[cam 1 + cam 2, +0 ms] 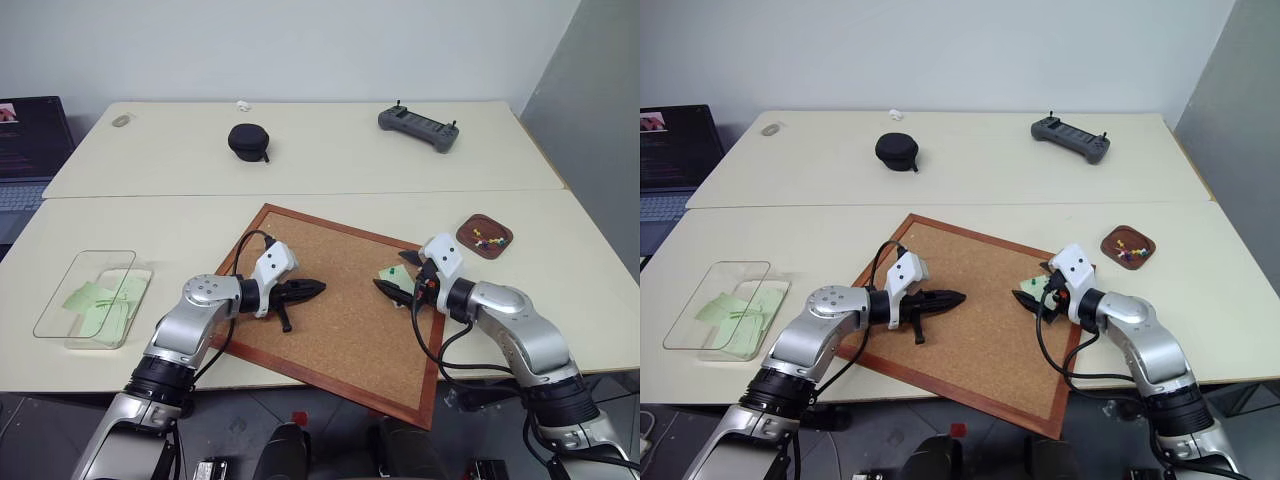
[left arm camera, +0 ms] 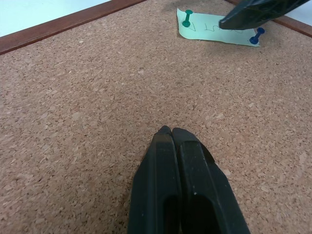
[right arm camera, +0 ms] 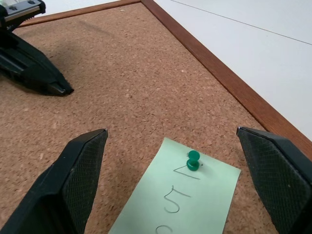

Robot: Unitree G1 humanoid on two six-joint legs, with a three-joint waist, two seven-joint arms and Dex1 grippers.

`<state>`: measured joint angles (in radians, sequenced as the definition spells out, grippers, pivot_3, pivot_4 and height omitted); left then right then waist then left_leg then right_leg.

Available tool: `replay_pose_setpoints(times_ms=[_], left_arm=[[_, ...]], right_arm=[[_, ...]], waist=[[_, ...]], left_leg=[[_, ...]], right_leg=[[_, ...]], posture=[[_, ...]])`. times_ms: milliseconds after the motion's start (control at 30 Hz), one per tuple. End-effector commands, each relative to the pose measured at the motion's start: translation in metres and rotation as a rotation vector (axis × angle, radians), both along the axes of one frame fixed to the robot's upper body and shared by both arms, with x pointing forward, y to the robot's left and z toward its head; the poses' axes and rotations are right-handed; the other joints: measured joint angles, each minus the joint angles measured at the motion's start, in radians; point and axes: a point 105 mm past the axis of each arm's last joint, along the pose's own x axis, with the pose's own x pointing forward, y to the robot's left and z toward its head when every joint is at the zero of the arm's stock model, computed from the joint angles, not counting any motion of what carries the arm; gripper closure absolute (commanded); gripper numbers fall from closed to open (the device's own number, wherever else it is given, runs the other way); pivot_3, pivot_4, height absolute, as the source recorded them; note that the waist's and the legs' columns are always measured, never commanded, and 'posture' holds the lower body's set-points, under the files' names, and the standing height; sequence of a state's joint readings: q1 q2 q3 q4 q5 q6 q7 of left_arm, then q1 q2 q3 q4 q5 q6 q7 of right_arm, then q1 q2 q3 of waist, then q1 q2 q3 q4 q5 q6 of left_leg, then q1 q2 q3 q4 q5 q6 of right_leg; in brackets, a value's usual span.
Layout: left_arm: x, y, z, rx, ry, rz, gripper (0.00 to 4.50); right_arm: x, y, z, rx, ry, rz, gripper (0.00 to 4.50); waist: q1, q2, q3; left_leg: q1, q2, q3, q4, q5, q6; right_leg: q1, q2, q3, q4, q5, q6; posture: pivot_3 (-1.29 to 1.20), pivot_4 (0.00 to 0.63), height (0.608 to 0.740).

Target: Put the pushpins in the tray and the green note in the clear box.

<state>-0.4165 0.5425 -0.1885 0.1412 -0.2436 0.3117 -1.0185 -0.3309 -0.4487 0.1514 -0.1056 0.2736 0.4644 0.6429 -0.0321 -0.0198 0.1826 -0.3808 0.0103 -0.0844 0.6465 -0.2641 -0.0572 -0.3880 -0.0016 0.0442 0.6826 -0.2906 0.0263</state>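
Observation:
A pushpin (image 3: 193,161) goes through the thin green note (image 3: 183,200). The green note will come up stuck on the blue pushpin when I raise that pushpin.
The green note (image 3: 187,204) lies on the cork board (image 1: 330,330) near its right edge, held by a green pushpin (image 3: 193,160) and a blue pushpin (image 2: 257,36). My right gripper (image 3: 171,131) is open, low over the board, with its fingers on either side of the note's pinned end. My left gripper (image 2: 168,131) is shut and empty over the board's middle, pointing toward the note. The brown tray (image 1: 468,238) stands on the table right of the board, with several coloured pushpins (image 1: 490,240) in it. The clear box (image 1: 85,262) sits at the far left and holds green slips.
A black round case (image 1: 247,140) and a grey controller (image 1: 418,127) lie on the far table. A laptop (image 1: 25,150) stands at the left edge. The cork board's near corner overhangs the table's front edge.

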Motion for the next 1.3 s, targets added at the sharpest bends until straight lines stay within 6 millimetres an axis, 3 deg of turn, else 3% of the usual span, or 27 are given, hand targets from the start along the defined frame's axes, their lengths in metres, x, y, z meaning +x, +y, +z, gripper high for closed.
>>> replay_pose_setpoints(times_ms=[33,100,200,700,867,1300], left_arm=[[-0.006,0.002,-0.01,0.022,0.04,-0.009,4.48],[-0.002,0.002,-0.005,0.012,0.024,0.001,4.48],[0.001,0.0,-0.001,0.004,0.015,0.003,4.5],[0.002,-0.004,0.005,0.006,0.002,-0.017,4.5],[0.004,-0.006,0.007,-0.008,-0.001,-0.011,4.5],[0.004,-0.001,-0.005,0.047,0.028,0.009,4.5]], right_arm=[[0.007,0.0,0.008,0.031,-0.04,-0.015,0.0],[0.008,0.001,0.005,0.027,-0.037,-0.009,0.0],[0.009,0.002,0.003,0.025,-0.043,-0.004,0.46],[0.013,0.002,-0.003,0.02,-0.063,-0.006,3.59],[0.014,0.003,-0.004,0.019,-0.067,-0.009,4.44],[0.01,0.008,0.008,0.04,-0.116,0.014,4.44]], waist=[[0.0,0.0,0.0],[0.0,0.0,0.0],[0.0,0.0,0.0],[0.0,0.0,0.0],[0.0,0.0,0.0],[0.0,0.0,0.0]], left_leg=[[0.0,0.0,0.0,0.0,0.0,0.0],[0.0,0.0,0.0,0.0,0.0,0.0],[0.0,0.0,0.0,0.0,0.0,0.0],[0.0,0.0,0.0,0.0,0.0,0.0],[0.0,0.0,0.0,0.0,0.0,0.0],[0.0,0.0,0.0,0.0,0.0,0.0]], right_leg=[[0.0,0.0,0.0,0.0,0.0,0.0],[0.0,0.0,0.0,0.0,0.0,0.0],[0.0,0.0,0.0,0.0,0.0,0.0],[0.0,0.0,0.0,0.0,0.0,0.0],[0.0,0.0,0.0,0.0,0.0,0.0],[0.0,0.0,0.0,0.001,0.0,0.0]], posture=[[0.0,0.15,0.74],[0.0,0.15,0.74],[0.0,0.15,0.74],[0.0,0.15,0.74],[0.0,0.15,0.74],[0.0,0.15,0.74]])
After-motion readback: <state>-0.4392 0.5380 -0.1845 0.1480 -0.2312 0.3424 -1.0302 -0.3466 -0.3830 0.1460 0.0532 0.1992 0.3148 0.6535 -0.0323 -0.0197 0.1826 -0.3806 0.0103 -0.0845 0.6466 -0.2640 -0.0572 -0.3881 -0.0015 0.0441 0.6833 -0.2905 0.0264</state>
